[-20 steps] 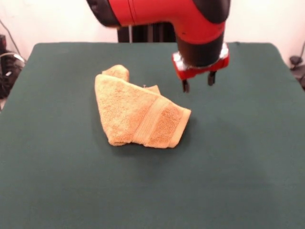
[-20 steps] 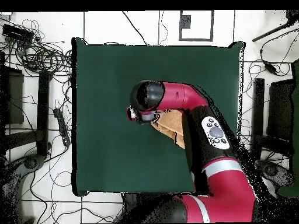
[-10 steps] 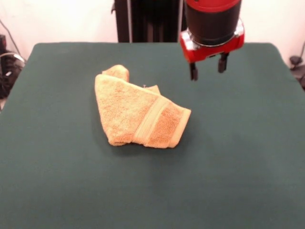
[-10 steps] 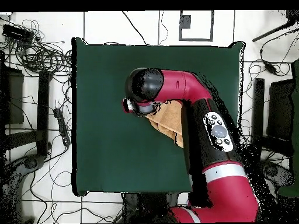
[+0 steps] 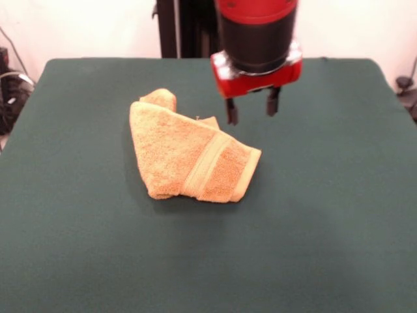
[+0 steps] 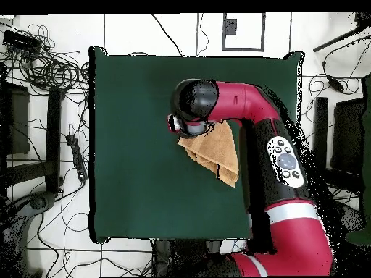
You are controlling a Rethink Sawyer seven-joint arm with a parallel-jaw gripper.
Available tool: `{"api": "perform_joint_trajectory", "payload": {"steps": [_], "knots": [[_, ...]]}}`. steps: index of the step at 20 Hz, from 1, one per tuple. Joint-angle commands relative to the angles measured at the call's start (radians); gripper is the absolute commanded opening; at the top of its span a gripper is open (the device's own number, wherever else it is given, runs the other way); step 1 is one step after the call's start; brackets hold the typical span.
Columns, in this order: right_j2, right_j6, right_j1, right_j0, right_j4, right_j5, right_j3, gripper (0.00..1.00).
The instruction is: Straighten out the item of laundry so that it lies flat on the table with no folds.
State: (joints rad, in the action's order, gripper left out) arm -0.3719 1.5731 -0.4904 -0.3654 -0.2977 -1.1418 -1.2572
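The towel's banded end (image 5: pixel 228 171) will pull the whole towel with it, still folded, when I tug, because the towel's layers lie bunched together (image 5: pixel 160 100) behind the towel's fold.
The item of laundry (image 5: pixel 189 156) is an orange-tan towel lying folded and bunched on the green table (image 5: pixel 326 228), left of centre in the front view, with a woven band across its right part. In the overhead view the towel (image 6: pixel 217 150) shows just below the arm's head. My gripper (image 5: pixel 250 109) hangs open above the table, just behind the towel's far right edge, its two dark fingers (image 5: pixel 230 112) apart and holding nothing. In the overhead view the gripper itself is hidden under the arm's wrist (image 6: pixel 193 116).
Cables and floor equipment (image 6: pixel 43 72) lie beside the table's left side in the overhead view. The red arm (image 6: pixel 282 166) runs along the table's right side there, hiding part of the cloth.
The gripper has swung left in the front view and risen, from above the table's right rear to just behind the towel. The towel has not moved.
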Motion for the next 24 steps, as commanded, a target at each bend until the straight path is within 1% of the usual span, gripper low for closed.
{"api": "perform_joint_trajectory", "payload": {"steps": [1, 5, 11, 13, 17, 20, 24], "knots": [[-0.103, -0.287, 0.13, -0.024, -0.072, -0.006, 0.018, 1.0], [-0.103, -0.264, 0.176, -0.009, -0.094, -0.027, 0.061, 1.0], [-0.128, -0.242, 0.23, -0.007, -0.101, 0.04, 0.051, 1.0], [-0.134, -0.208, 0.25, -0.002, -0.078, 0.033, 0.049, 1.0], [-0.166, -0.163, 0.283, 0.001, -0.005, -0.021, 0.037, 1.0], [-0.179, -0.164, 0.304, 0.002, 0.002, -0.018, 0.044, 1.0], [-0.206, -0.143, 0.328, 0.003, 0.064, -0.092, 0.051, 1.0]]}}
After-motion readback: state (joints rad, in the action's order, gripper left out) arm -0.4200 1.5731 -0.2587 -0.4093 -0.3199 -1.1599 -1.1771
